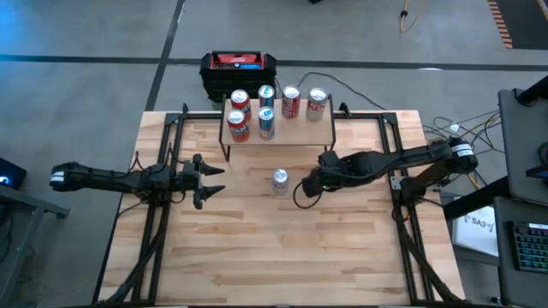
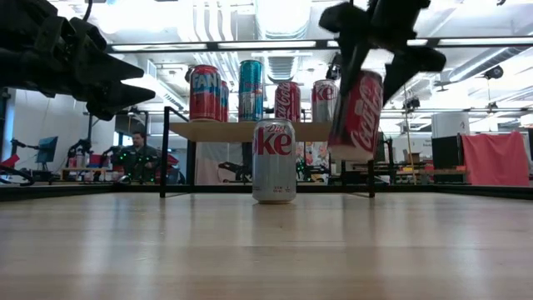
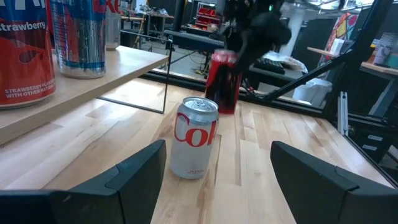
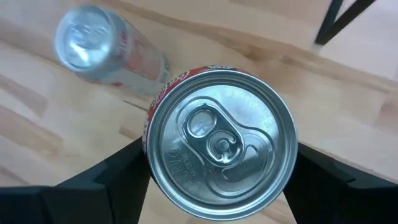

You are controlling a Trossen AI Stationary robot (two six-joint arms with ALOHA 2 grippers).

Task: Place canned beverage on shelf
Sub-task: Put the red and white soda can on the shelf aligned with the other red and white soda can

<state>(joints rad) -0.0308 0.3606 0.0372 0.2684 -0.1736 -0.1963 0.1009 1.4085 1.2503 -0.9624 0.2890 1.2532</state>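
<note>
I keep moving my right gripper up to the shelf's front (image 1: 293,132) and let go there, because that spot is open beside the blue can and the red can's base (image 2: 351,152) is free below the fingers.
A red Coca-Cola can (image 2: 356,112) hangs tilted above the table in front of the shelf, with my right gripper (image 2: 379,50) shut on it. In the high view that gripper (image 1: 308,185) covers the can. A silver Diet Coke can (image 1: 280,180) stands upright on its base on the table, just left of the red can. The shelf (image 1: 295,130), a light wooden board on thin black legs, carries several upright cans. My left gripper (image 1: 210,180) stands open at the table's left, pointing level toward the silver can (image 3: 194,138) and touching nothing. My right gripper pinches the red can's side wall just below its top rim (image 4: 155,134) between its two fingers (image 4: 118,180), one on each side. The fingers come slanting down from above. The can hangs below them, tilted, clear of the table.
A black-and-red box (image 1: 238,68) sits behind the shelf. Black metal frames (image 1: 163,137) run along the table's left and right sides. Bare tabletop lies toward the near edge (image 1: 282,257). Beyond the right side are cables and a keyboard (image 1: 527,244).
</note>
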